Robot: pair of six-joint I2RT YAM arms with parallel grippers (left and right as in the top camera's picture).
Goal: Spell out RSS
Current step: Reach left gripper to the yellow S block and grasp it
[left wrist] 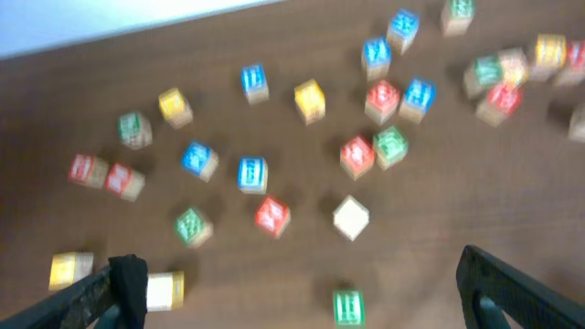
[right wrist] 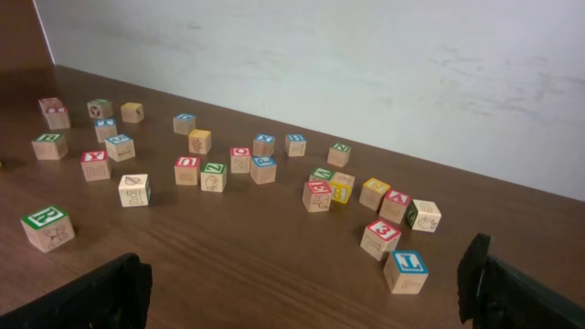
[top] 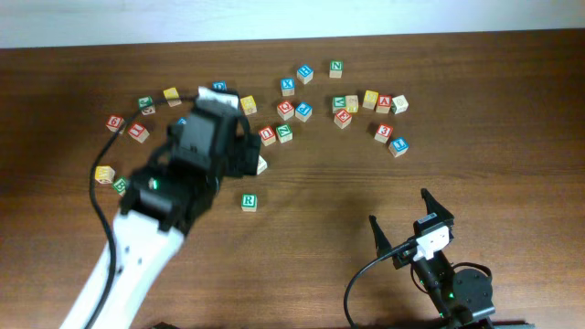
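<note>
The back yellow cube (top: 249,105) between blue and red cubes stands clear. My open left gripper keeps going down to that cube (left wrist: 310,100) until its fingers are on both sides of it.
The green R cube (top: 249,201) stands alone in front of the scattered cubes; it also shows in the left wrist view (left wrist: 347,306) and the right wrist view (right wrist: 46,227). Yellow-faced cubes lie at the back (top: 248,104), (top: 171,96) and at the far left (top: 105,174); their letters are too small to read. My left gripper (top: 224,128) (left wrist: 300,267) hangs open and empty above the cubes, and that view is blurred. My right gripper (top: 399,206) (right wrist: 302,274) is open and empty near the front right.
Several red-, blue- and green-lettered cubes are spread across the back of the wooden table (top: 512,183). A pale cube (top: 260,164) sits just behind the R cube. A second group with more yellow cubes (top: 370,99) lies at the back right. A cable trails from each arm.
</note>
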